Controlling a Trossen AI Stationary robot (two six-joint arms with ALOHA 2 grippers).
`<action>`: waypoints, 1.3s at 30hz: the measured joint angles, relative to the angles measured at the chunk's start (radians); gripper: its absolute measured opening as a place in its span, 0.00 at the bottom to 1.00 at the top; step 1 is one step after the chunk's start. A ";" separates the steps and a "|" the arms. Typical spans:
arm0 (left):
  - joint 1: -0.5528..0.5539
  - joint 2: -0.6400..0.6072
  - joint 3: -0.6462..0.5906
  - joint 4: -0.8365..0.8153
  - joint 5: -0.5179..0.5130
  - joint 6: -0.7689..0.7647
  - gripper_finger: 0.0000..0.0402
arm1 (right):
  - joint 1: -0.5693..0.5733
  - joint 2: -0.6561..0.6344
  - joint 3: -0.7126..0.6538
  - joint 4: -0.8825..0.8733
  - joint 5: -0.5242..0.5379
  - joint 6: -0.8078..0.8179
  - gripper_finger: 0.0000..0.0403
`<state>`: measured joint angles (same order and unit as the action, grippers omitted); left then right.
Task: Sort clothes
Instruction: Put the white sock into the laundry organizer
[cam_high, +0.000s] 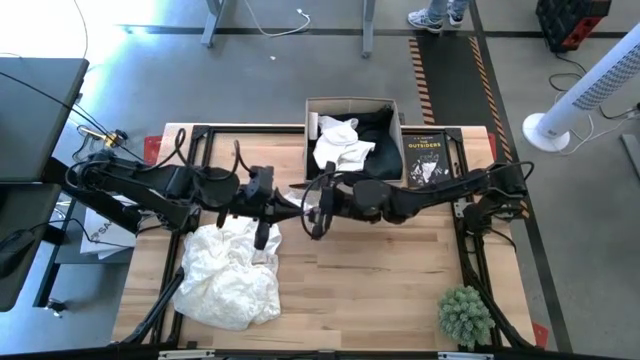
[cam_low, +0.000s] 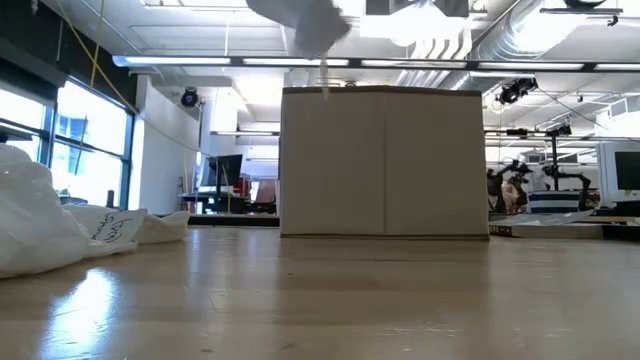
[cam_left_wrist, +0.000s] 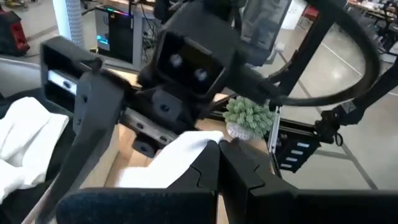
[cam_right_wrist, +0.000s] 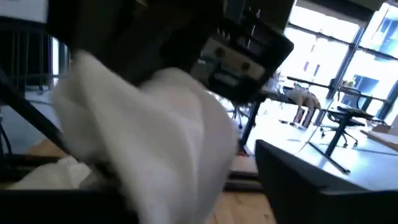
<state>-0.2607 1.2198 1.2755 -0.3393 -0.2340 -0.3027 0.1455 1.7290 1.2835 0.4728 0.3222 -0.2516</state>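
Observation:
The robot's left gripper is pinching the white garment (cam_left_wrist: 175, 163) next to the open right gripper, so the right gripper should take it into the box (cam_high: 376, 132) while the left gripper moves away.
My left gripper (cam_high: 285, 196) (cam_left_wrist: 217, 163) is shut on a small white garment (cam_left_wrist: 177, 155) above the table's middle, just in front of the cardboard box (cam_high: 350, 105). The garment also shows high up in the low view (cam_low: 300, 25). My right gripper (cam_high: 314, 205) faces my left one at close range, open. The white garment (cam_right_wrist: 155, 124) fills the space in front of its camera, with one finger (cam_right_wrist: 292, 180) wide to the side. A crumpled white plastic bag lies on the table's near left. The box holds white (cam_high: 340, 145) and black clothes (cam_high: 378, 130). My left gripper pinches the white garment between its two shut fingers at a bunched edge (cam_left_wrist: 205, 142). The fingers come level from the table's left. The garment is lifted clear of the table, slack. My right gripper: I cannot tell whether it touches the garment.
A black book with white lettering (cam_high: 425, 160) lies to the right of the box. A small green spiky plant (cam_high: 465, 315) stands at the near right corner. There is bare wood at the near middle (cam_high: 370, 290). A person's feet (cam_high: 435, 15) show beyond the table.

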 joint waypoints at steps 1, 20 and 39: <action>0.000 0.000 0.000 -0.001 0.001 0.000 0.00 | -0.002 0.000 0.000 -0.020 0.001 0.005 0.38; -0.080 -0.105 0.000 -0.574 -0.472 -0.322 0.13 | -0.321 -0.144 -0.001 -0.297 0.328 -0.217 0.01; -0.168 -0.021 0.000 -0.584 -0.514 -0.322 0.13 | -0.657 -0.159 0.026 -1.091 0.134 0.303 0.31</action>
<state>-0.4286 1.1988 1.2755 -0.9230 -0.7481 -0.6250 -0.5111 1.5700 1.3096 -0.6186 0.4560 0.0510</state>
